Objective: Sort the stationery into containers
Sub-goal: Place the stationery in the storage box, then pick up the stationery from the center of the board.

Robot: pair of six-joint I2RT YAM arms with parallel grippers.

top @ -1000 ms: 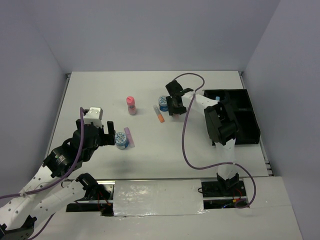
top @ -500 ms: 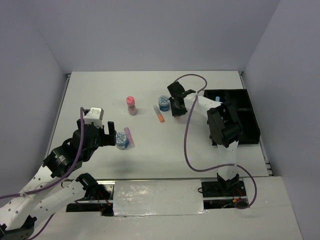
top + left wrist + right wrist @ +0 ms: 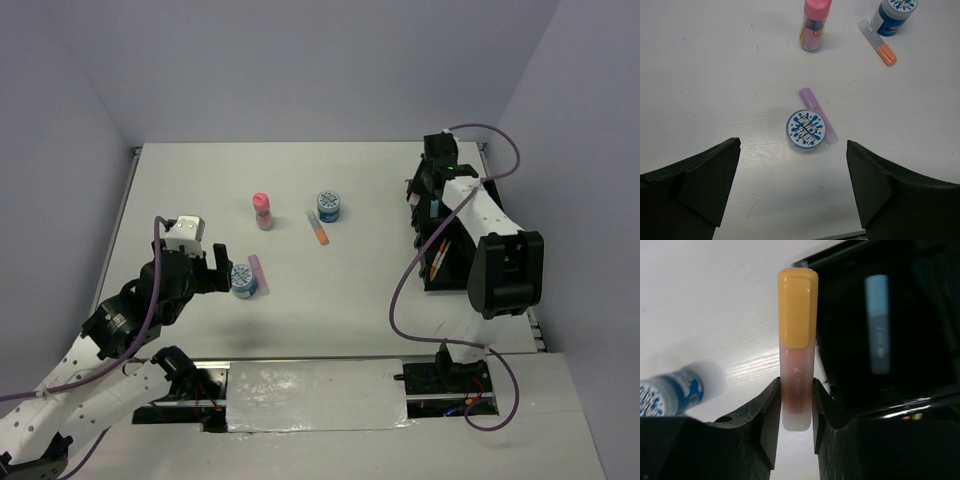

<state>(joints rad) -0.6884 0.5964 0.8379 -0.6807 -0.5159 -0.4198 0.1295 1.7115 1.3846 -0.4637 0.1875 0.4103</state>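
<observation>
My right gripper keeps going to the open part of the compartment's bottom beside the blue marker (image 3: 845,335) and lets go there, because the orange-capped marker (image 3: 798,312) is parallel to the blue marker.
My right gripper (image 3: 796,405) is shut on a short orange-capped marker (image 3: 797,340), held level over the far left edge of the black organiser tray (image 3: 850,315); in the top view this gripper (image 3: 432,198) hangs over the tray (image 3: 450,276). A blue marker (image 3: 876,322) lies in a compartment. Thin orange and yellow pens (image 3: 440,258) lie in a near compartment. My left gripper (image 3: 792,170) is open and empty, just short of a blue-white tub (image 3: 806,130) with a purple marker (image 3: 816,112) against it.
A pink bottle (image 3: 262,210), a second tub (image 3: 328,207) and an orange-tipped marker (image 3: 317,230) stand or lie mid-table. The same three show far off in the left wrist view: bottle (image 3: 815,25), tub (image 3: 895,15), marker (image 3: 878,42). Grey walls enclose the table.
My right arm has swung right, from beside the far tub to over the tray's far left edge. The left arm has barely moved.
</observation>
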